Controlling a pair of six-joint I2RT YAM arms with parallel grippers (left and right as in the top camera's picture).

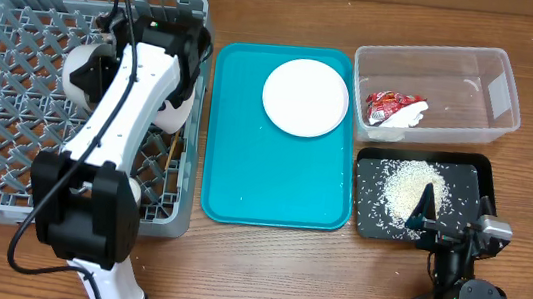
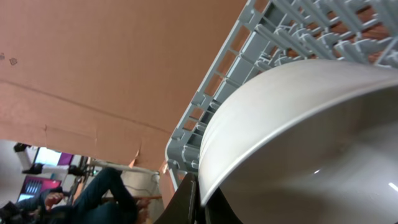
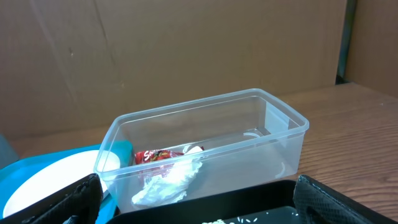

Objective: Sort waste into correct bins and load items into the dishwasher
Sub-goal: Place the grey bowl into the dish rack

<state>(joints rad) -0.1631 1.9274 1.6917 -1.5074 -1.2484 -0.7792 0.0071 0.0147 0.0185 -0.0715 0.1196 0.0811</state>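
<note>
The white bowl (image 1: pixel 77 71) is standing on its side in the grey dish rack. My left gripper should keep lowering the bowl until the rack's wires (image 1: pixel 155 153) hold it up, and then let go.
My left gripper (image 1: pixel 181 87) (image 2: pixel 198 205) is over the grey dish rack (image 1: pixel 2 170) (image 2: pixel 249 56), shut on the rim of a white bowl (image 2: pixel 298 137) (image 1: pixel 176 116) held on edge among the pegs. A white bowl (image 1: pixel 82 73) shows in the rack beside the arm. A white plate (image 1: pixel 305 97) (image 3: pixel 43 177) lies on the teal tray. The red-and-white wrapper (image 1: pixel 395 109) (image 3: pixel 163 163) lies in the clear tub (image 1: pixel 476 73) (image 3: pixel 273 134). Rice grains (image 1: pixel 408 184) lie in the black tray (image 1: pixel 475 173) (image 3: pixel 249 199). My right gripper (image 1: pixel 427 214) (image 3: pixel 199 202) is open and empty over the black tray.
The teal tray (image 1: pixel 262 184) lies between the rack and the bins. A thin light stick-like thing (image 1: pixel 178 148), perhaps the chopsticks, lies at the rack's right side. The left arm hides much of the rack's middle. A cardboard wall stands behind the table.
</note>
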